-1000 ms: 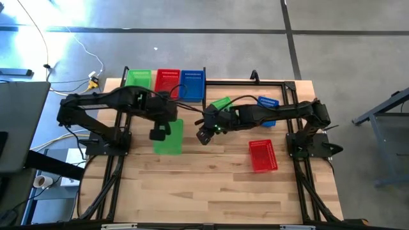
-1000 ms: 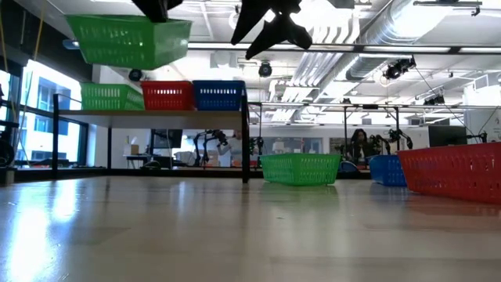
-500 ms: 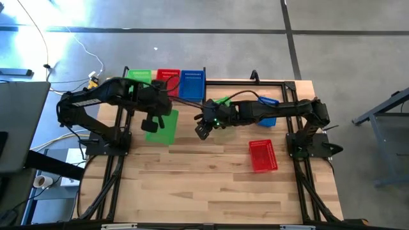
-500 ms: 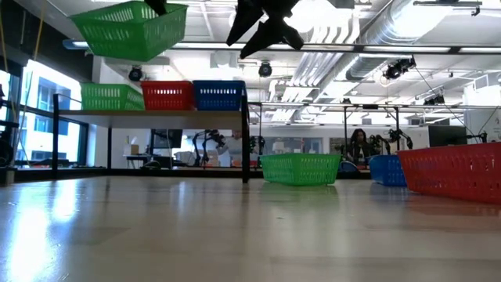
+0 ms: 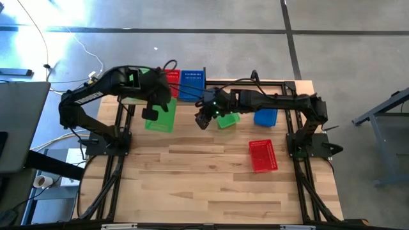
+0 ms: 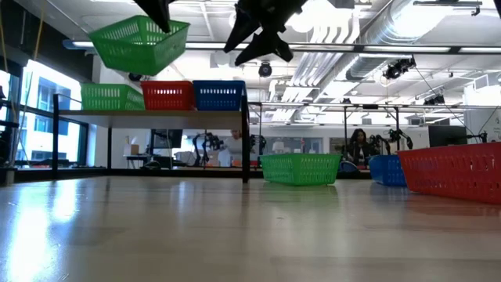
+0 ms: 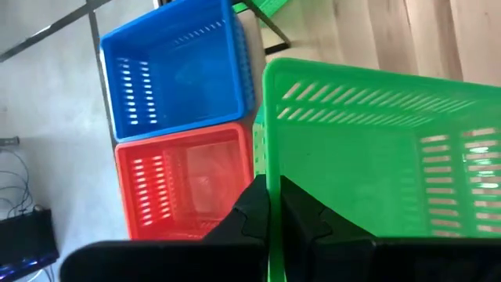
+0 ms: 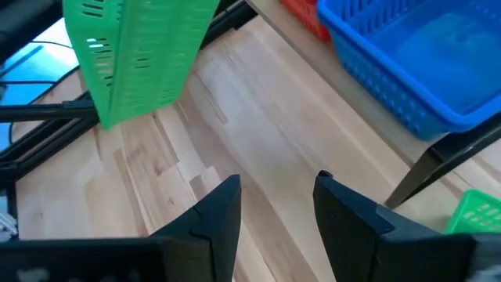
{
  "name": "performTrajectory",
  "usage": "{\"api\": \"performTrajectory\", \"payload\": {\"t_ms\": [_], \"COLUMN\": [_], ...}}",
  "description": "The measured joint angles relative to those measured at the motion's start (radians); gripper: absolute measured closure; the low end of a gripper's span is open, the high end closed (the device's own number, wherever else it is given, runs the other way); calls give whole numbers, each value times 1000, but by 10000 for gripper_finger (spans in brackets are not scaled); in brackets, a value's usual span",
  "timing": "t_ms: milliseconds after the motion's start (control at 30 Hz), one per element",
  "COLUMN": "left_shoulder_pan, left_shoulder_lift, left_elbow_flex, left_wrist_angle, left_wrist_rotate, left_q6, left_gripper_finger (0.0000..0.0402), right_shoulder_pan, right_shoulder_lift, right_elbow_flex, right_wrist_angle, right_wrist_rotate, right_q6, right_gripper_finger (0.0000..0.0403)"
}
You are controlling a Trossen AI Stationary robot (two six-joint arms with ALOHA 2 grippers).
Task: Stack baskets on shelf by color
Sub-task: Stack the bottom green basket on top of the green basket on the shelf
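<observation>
I should move back and swing the green basket in my left gripper (image 5: 164, 119) toward the shelf's green basket (image 6: 108, 97), because the basket I hold is hanging tilted in front of the shelf's red basket.
My left gripper (image 5: 153, 112) is shut on a green basket (image 5: 161, 115), held in the air just near of the shelf (image 6: 149, 114); in the low view this green basket (image 6: 141, 44) is tilted. On the shelf stand a green basket (image 6: 109, 96), a red basket (image 5: 170, 76) and a blue basket (image 5: 192, 83). My right gripper (image 5: 203, 119) is open and empty, in the air by the shelf's right end. Flat on the tabletop rest a green basket (image 5: 227, 119), a blue basket (image 5: 265, 117) and a red basket (image 5: 262, 155). My left gripper pinches the top rim of one short end wall (image 7: 268, 196) of the green basket, one finger (image 7: 301, 215) inside and one finger (image 7: 250, 213) outside. The fingers come from above. The basket is lifted clear and hangs tilted below them.
Black metal rails (image 5: 281, 83) frame the tabletop, and the arm bases stand at its left and right sides. The shelf's black post (image 6: 246, 145) stands near the green basket on the table. Bare planks (image 5: 192, 179) fill the near half.
My left gripper has carried the green basket toward the far edge, closer to the shelf, and the basket has tipped from level to tilted. My right gripper, still open, has moved toward the far edge, beside the green basket on the table.
</observation>
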Motion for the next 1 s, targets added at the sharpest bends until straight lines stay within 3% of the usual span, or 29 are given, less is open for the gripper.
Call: {"api": "performTrajectory", "payload": {"t_ms": [333,533,1000], "left_shoulder_pan": [77,78,77], "left_shoulder_lift": [27,27,-31], "left_elbow_flex": [1,-1,-149], "left_wrist_angle": [36,4,35], "left_wrist_rotate": [31,203,254], "left_q6": [9,-108,-208], "left_gripper_finger": [401,401,401], "right_shoulder_pan": [-38,-45,-45], "right_shoulder_lift": [0,0,23], "right_elbow_flex": [-1,-2,-4], "right_wrist_angle": [-5,-11,-3], "right_wrist_rotate": [-13,-16,-34], "right_q6": [-65,-90,-88], "right_gripper_finger": [257,257,257]}}
